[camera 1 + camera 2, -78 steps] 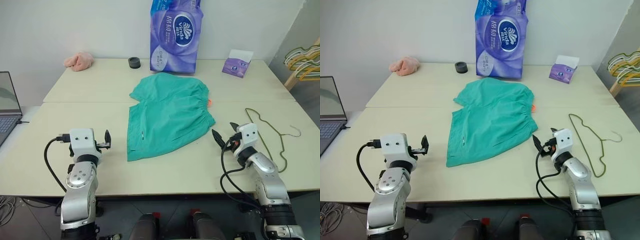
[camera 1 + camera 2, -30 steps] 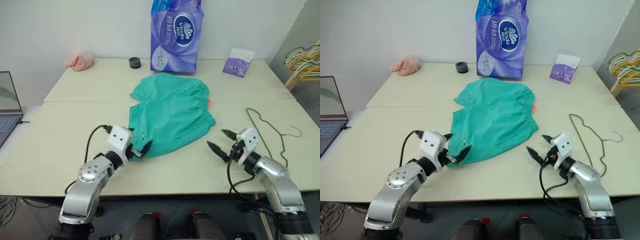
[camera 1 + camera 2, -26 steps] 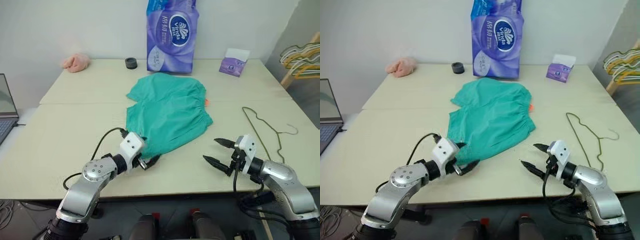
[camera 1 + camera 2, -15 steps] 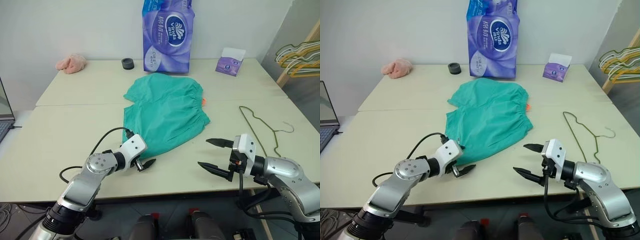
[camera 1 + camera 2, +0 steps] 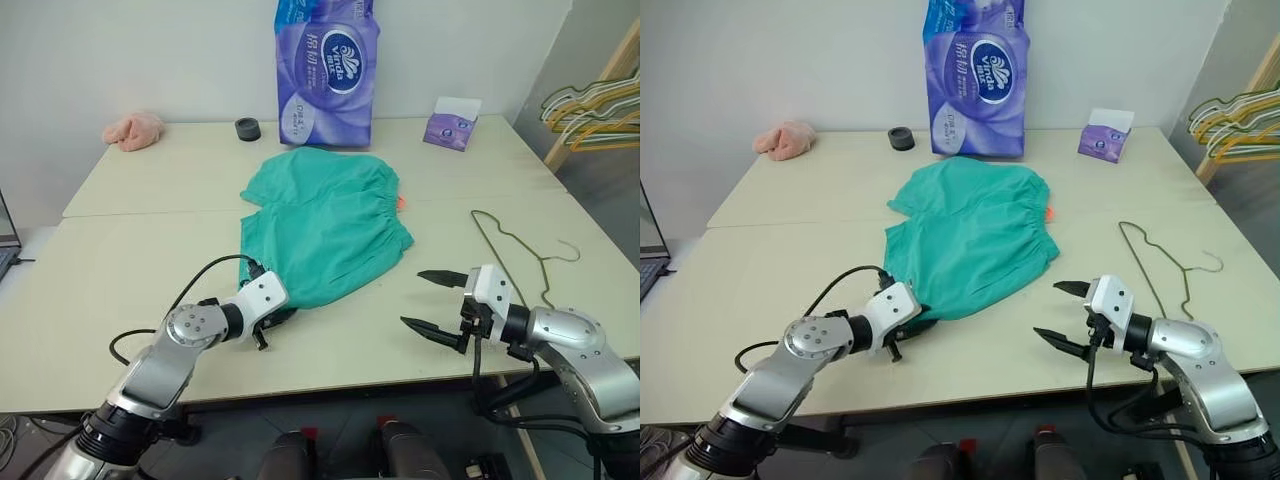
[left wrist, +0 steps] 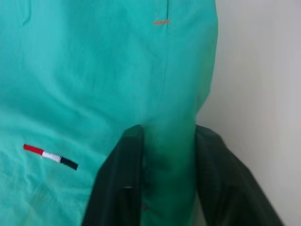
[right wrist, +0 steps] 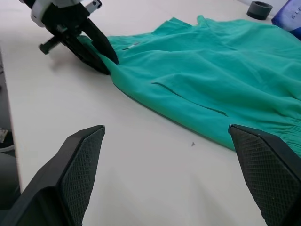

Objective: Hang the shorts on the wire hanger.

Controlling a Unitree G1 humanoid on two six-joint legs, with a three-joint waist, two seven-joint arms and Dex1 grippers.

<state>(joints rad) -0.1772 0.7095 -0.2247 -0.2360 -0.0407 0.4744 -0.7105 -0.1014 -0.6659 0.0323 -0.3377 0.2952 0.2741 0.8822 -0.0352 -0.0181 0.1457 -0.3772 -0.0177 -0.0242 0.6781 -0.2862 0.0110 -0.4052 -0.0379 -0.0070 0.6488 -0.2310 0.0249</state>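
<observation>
The teal-green shorts [image 5: 325,232] will spread out and their far side will slide along when the robot pulls their near edge, as slack folds gather across the shorts' middle [image 5: 298,204].
The teal-green shorts [image 5: 325,225] lie flat in the middle of the cream table [image 5: 120,270], waistband toward the right. My left gripper [image 5: 272,319] is shut on the near left hem corner; in the left wrist view a fold of teal fabric [image 6: 167,141] sits pinched between its black fingers [image 6: 124,169]. The right wrist view shows that same grip [image 7: 101,59] from across the table. My right gripper [image 5: 432,300] hovers open over bare table, to the right of the shorts. The thin olive wire hanger [image 5: 510,255] lies flat further right, beyond it.
A tall purple tissue pack [image 5: 325,70] stands behind the shorts, with a black roll [image 5: 246,128] and a pink cloth [image 5: 133,130] to its left. A small purple tissue box [image 5: 450,125] sits at the back right. Yellow and pale hangers [image 5: 595,105] hang off the table's right.
My left gripper has sunk onto the shorts' near hem corner and closed on it. The right gripper stays open. The whole picture has shifted left, so the camera moved.
</observation>
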